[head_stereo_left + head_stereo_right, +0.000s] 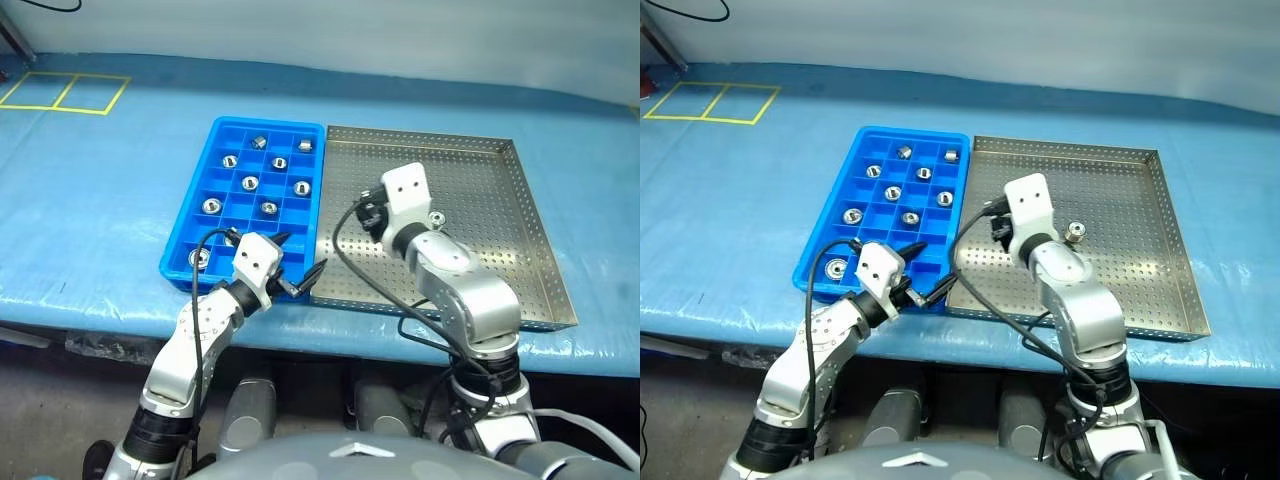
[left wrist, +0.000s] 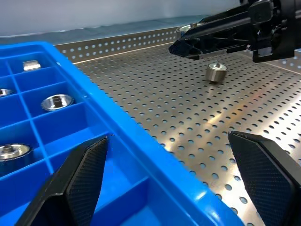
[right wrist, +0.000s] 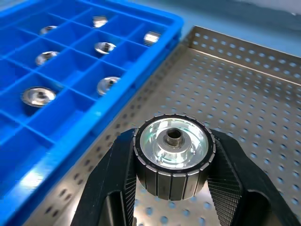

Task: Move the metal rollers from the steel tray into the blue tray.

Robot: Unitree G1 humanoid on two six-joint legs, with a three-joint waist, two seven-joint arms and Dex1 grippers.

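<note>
The metal roller [image 3: 174,153] is face up and the blue tray's section [image 1: 929,252] beside my left gripper's fingers is empty, so my right gripper continues over the blue tray's rim and releases there.
The blue tray [image 1: 268,122] lies left of the steel tray [image 1: 490,190], and several of its compartments hold metal rollers [image 1: 250,183]. In the right wrist view my right gripper [image 3: 173,162] is shut on one shiny metal roller [image 3: 175,141]. It hangs over the steel tray's left part, close to the blue tray's rim. A single roller [image 1: 437,217] stands on the steel tray just right of that hand, and appears again as the roller [image 2: 216,72] in the left wrist view. My left gripper [image 1: 300,260] is open at the near edge, its fingers straddling the seam between the two trays.
Both trays sit on a blue table cover [image 1: 100,200] whose front edge runs just below them. Yellow tape squares [image 1: 65,92] mark the cover at the far left. Black cables loop from both wrists over the trays' near edges.
</note>
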